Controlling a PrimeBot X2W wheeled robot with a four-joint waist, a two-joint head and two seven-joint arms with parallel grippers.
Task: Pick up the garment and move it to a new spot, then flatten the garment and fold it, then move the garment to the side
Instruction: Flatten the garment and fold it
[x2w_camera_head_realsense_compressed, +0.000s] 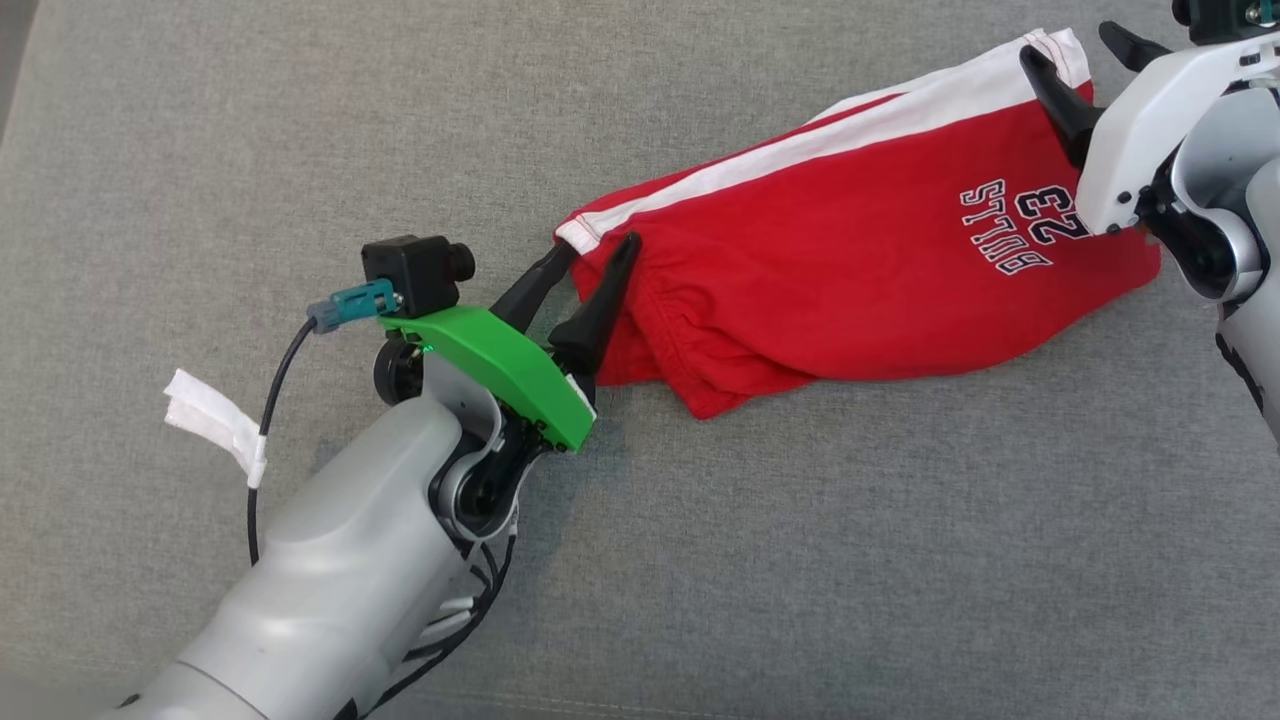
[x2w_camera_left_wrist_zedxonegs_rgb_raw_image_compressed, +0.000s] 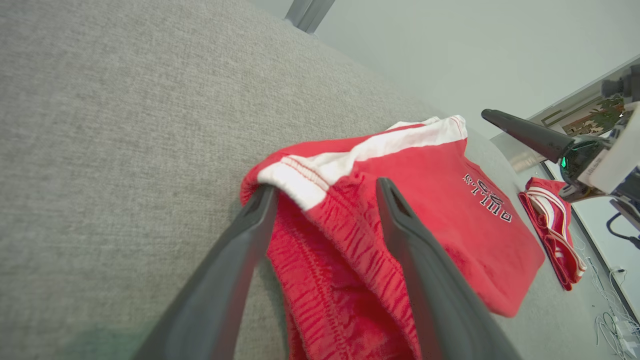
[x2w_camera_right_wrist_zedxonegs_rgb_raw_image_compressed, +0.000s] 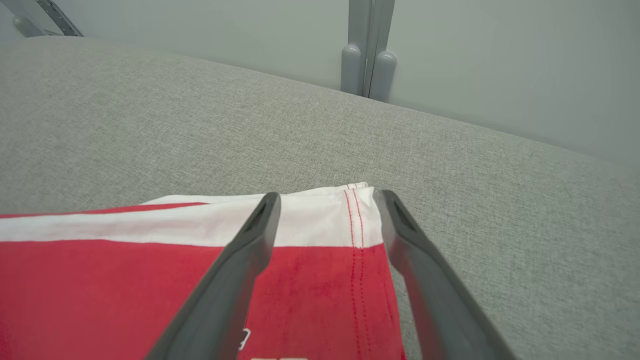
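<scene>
My gripper will fold the garment's hem over, and I expect the garment to turn up another white border, since more white peeks out behind the white stripe.
The garment is a pair of red shorts with a white side stripe and dark lettering, lying folded across the grey cushion. My left gripper is open at its left end, one finger on either side of the white-edged corner. In the left wrist view the left gripper has cloth bunched between its spread fingers. My right gripper is open at the far right corner. In the right wrist view the right gripper straddles the white hem, which lies flat on the cushion.
The grey fabric surface stretches wide to the left and front. A white tape tag hangs on my left arm's cable. A second red cloth lies beyond the garment. A grey post stands against the pale wall behind the surface.
</scene>
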